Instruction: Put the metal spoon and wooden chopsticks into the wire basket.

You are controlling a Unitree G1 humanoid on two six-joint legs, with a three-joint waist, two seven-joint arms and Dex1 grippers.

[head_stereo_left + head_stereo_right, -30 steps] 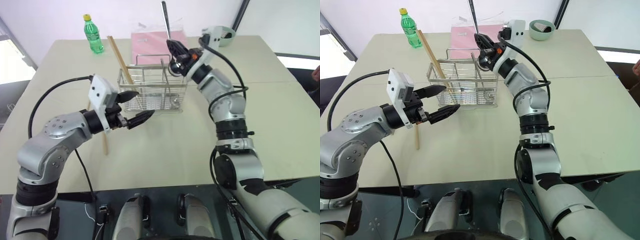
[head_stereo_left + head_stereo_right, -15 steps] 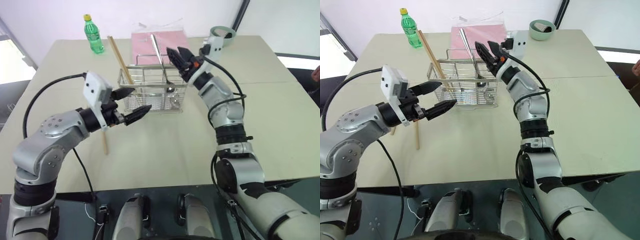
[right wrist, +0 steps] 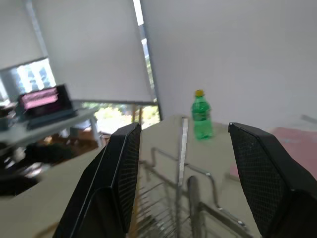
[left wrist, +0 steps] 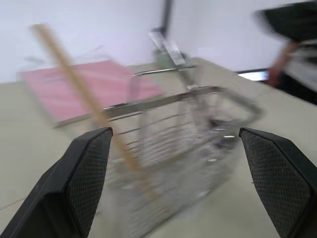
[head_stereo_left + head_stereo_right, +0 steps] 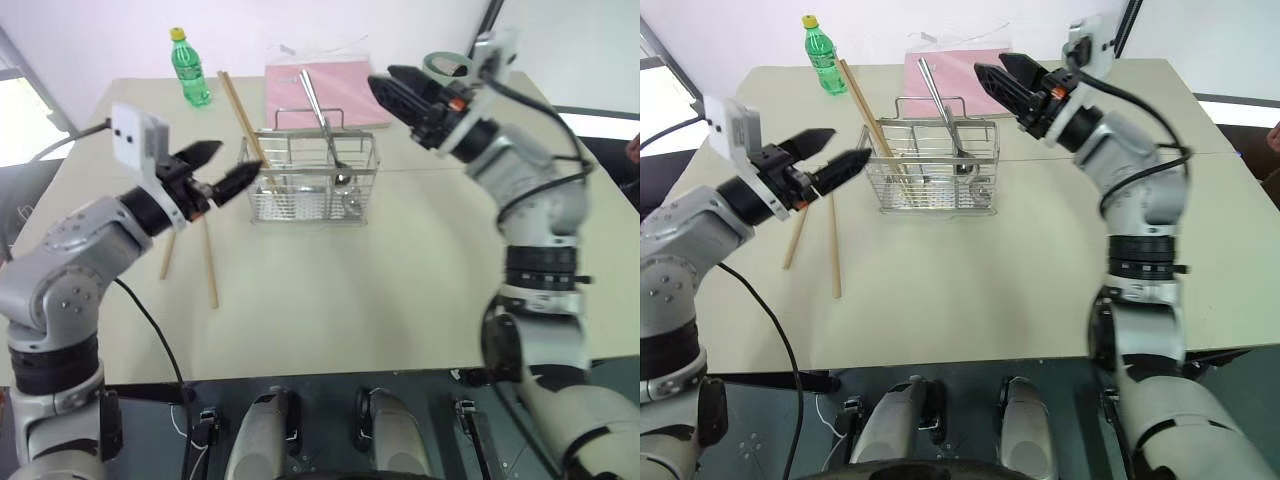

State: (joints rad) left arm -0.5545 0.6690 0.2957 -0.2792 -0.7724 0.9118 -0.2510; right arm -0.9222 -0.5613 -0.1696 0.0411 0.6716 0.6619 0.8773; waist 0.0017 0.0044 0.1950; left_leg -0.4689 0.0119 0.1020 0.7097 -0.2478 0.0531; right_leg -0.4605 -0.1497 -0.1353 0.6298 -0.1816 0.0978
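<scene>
My gripper will lower the nearer chopstick [image 5: 210, 264] in, and it should lean with its top sticking out, because a wooden chopstick already leans [image 5: 243, 118] high above the wire basket's rim.
The wire basket [image 5: 300, 198] stands mid-table. The metal spoon [image 5: 318, 110] stands in it, bowl down, its handle leaning up and back. One of the wooden chopsticks [image 5: 238, 110] leans in the basket's left end; two more lie on the table, one [image 5: 209, 262] nearer and one [image 5: 169, 256] left of it. My left gripper [image 5: 242, 157] hovers open and empty just left of the basket. My right gripper [image 5: 382, 76] is open and empty, up and right of the basket. The right wrist view looks over the spoon handle [image 3: 182, 148] and the basket [image 3: 163, 198].
A green bottle [image 5: 187, 70] stands at the table's back left. A pink folder [image 5: 345, 85] lies behind the basket. A pale green bowl [image 5: 447, 68] sits at the back right, partly behind my right hand. Bare tabletop [image 5: 330, 290] lies in front of the basket.
My right gripper opened and let go of the spoon, which now stands in the basket, then drew back to the right. My left gripper moved left, away from the basket.
</scene>
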